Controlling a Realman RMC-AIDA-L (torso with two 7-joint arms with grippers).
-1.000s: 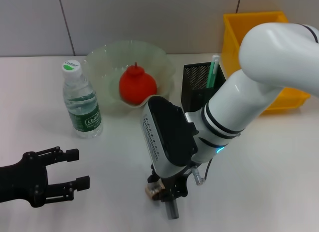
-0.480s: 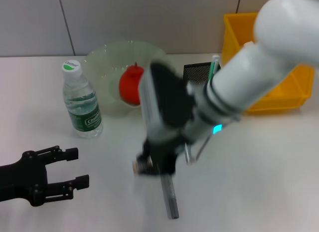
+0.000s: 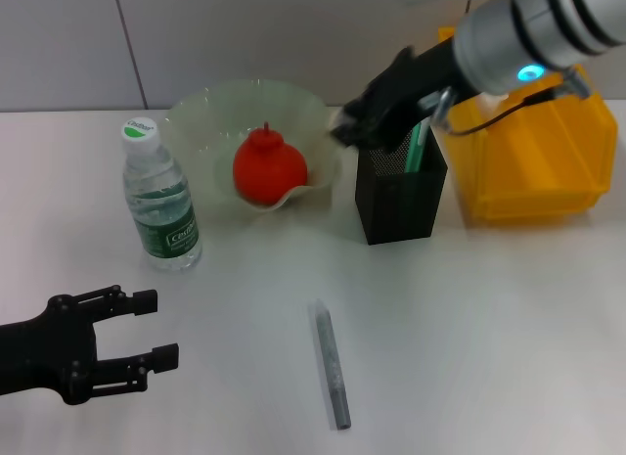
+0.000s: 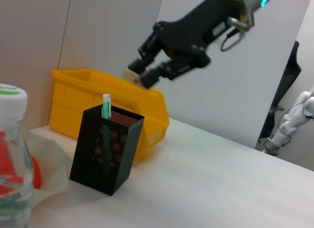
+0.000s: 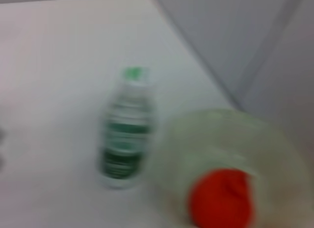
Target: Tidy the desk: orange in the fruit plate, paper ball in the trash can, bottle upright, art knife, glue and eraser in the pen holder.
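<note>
My right gripper should keep going over the free space [image 3: 389, 160] beside the glue and let go there, as the eraser [image 4: 133, 77] is above the pen holder's rim.
My right gripper [image 3: 350, 125] hovers just above the rim of the black mesh pen holder [image 3: 396, 196], on the side facing the fruit plate. It is shut on the small tan eraser [image 4: 133, 76]. A slim green-and-white stick [image 3: 417, 145], which looks like the glue, stands in the holder. The grey art knife [image 3: 331, 363] lies on the desk [image 3: 489, 328] in front. In the pale-green fruit plate [image 3: 201, 117] sits the orange [image 3: 268, 171]. The bottle [image 3: 161, 205] stands upright to its left. My left gripper [image 3: 155, 328] rests open at the near left. The paper ball is out of view.
The yellow trash can [image 3: 533, 166] stands right of the pen holder, against the back wall. In the left wrist view the pen holder [image 4: 105, 149] stands before the trash can [image 4: 83, 98], with the right gripper [image 4: 142, 76] above.
My right arm rose from the desk beside the art knife and swung back to above the pen holder, carrying the eraser. The knife stayed put; the left arm held still.
</note>
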